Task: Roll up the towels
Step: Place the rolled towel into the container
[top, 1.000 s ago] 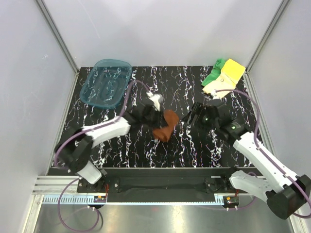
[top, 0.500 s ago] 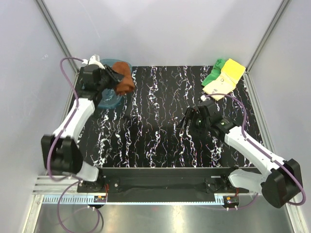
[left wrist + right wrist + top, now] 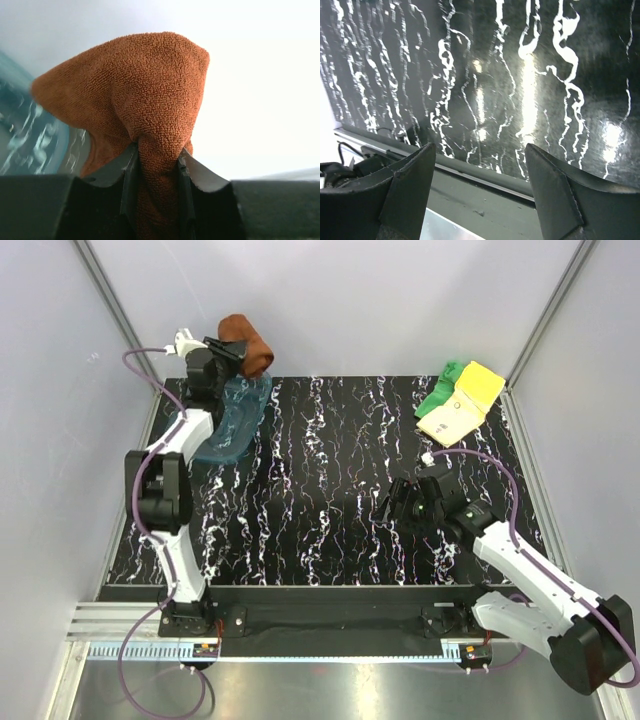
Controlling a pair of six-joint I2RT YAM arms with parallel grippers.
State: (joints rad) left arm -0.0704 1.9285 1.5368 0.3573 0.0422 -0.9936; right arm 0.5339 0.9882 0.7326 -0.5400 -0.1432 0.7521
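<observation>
The rust-brown towel slants over the teal tray's far rim [image 3: 262,375], so my left gripper should lower it inside the tray [image 3: 238,422], then take its end and turn it.
My left gripper [image 3: 232,352] is shut on the rust-brown towel [image 3: 248,343], bunched and held up at the far left, above the far rim of the teal tray [image 3: 232,420]. In the left wrist view the towel [image 3: 145,95] is pinched between both fingers. The pale yellow towel [image 3: 455,412] and the bright green towel [image 3: 440,390] lie overlapping at the far right corner. My right gripper [image 3: 392,505] is open and empty, low over the marbled table near the middle right; in its wrist view the fingers [image 3: 407,185] are wide apart.
The translucent teal tray lies at the far left of the black marbled tabletop [image 3: 330,460]. White enclosure walls and metal posts [image 3: 115,310] close in the table. The front rail [image 3: 470,175] shows in the right wrist view.
My left gripper has carried the rust-brown towel from the table's middle to the far left, rising above the tray. My right arm has drawn back slightly toward the near side.
</observation>
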